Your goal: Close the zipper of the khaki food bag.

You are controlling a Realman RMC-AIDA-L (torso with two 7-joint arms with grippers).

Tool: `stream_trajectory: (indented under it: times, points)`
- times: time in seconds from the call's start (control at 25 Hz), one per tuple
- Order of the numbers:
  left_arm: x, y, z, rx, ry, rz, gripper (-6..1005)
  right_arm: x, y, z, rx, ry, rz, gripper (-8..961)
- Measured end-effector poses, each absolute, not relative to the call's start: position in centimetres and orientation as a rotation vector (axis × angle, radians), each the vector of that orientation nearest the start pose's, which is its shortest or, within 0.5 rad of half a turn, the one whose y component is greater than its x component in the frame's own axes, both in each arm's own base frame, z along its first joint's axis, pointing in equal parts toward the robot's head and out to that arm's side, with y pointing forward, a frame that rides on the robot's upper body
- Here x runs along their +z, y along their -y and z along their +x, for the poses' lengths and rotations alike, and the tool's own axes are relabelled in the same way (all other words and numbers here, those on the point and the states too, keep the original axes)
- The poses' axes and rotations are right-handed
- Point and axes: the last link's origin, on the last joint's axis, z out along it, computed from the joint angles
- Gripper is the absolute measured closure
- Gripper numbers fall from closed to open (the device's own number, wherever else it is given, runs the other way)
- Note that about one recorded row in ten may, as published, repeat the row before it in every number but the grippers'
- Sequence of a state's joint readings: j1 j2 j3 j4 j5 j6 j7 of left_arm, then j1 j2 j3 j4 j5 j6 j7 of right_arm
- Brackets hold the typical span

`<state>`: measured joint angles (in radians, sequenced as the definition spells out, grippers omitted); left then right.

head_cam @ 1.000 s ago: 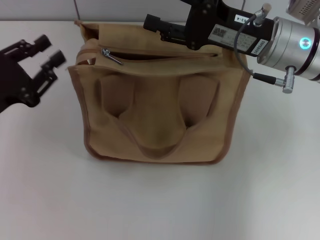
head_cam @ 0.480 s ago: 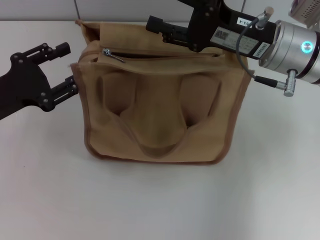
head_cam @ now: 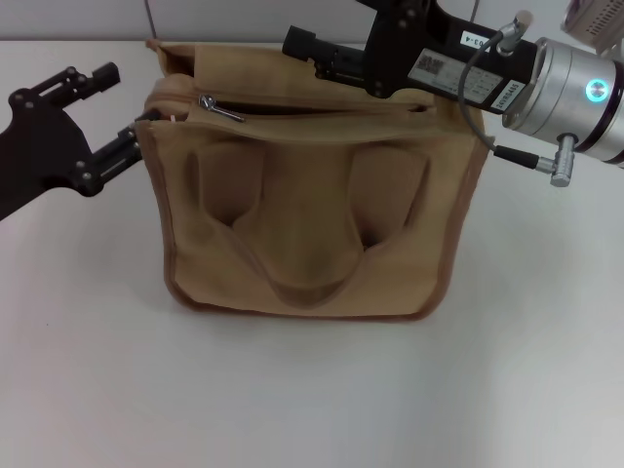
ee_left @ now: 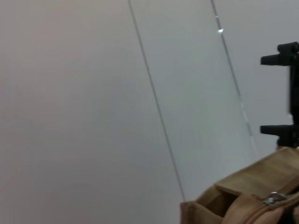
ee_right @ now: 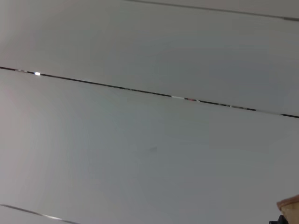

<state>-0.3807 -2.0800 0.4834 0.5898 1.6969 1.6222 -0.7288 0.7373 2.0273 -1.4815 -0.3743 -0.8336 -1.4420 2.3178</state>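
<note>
The zipper's end band (head_cam: 173, 96) hangs slack at the bag's corner (head_cam: 156, 110), so the robot's left gripper should grip it and hold it tight before the right gripper pulls the tab.
The khaki food bag (head_cam: 312, 205) stands upright in the middle of the white table. Its zipper (head_cam: 322, 105) gapes open along the top, and the silver pull tab (head_cam: 219, 109) lies at the left end. In the left wrist view a corner of the bag (ee_left: 243, 205) and the tab (ee_left: 271, 199) show. My left gripper (head_cam: 119, 107) is open beside the bag's upper left corner, with its lower finger (head_cam: 122, 151) against the fabric. My right gripper (head_cam: 302, 49) hovers over the bag's rear top edge. The left wrist view shows its two fingers (ee_left: 280, 58) spread apart with nothing between them.
The white table (head_cam: 292, 390) spreads in front of the bag and to both sides. A pale panelled wall (ee_right: 149, 116) stands behind it. The right arm's silver wrist (head_cam: 575, 88) hangs to the right of the bag, past its right rear corner.
My left gripper has swung in from the far left to the bag's upper left corner and sunk slightly. The right gripper has hardly moved, and the pull tab stays at the left end.
</note>
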Motion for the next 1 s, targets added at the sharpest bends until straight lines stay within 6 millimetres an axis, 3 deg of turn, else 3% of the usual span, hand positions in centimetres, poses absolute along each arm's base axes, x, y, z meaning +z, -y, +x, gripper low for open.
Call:
stream_trajectory:
  times: [0.28, 0.36, 0.68, 1.0]
  points:
    - [4.4, -30.6, -30.1, -0.822, 0.068, -2.19, 397, -3.1, -37.0, 13.7, 1.573, -2.095, -2.341, 149]
    - [3.4, -30.1, -29.8, -0.815, 0.049, -2.257, 397, -3.1, -37.0, 13.8, 1.572, -2.098, -2.338, 149]
    - [3.5, -29.5, -30.0, -0.782, 0.017, -2.297, 399, -3.1, -37.0, 13.9, 1.568, -2.104, -2.332, 149]
    - [4.1, -30.2, -29.5, -0.928, 0.087, -2.11, 402, -3.3, -36.6, 14.1, 1.579, -2.119, -2.333, 149]
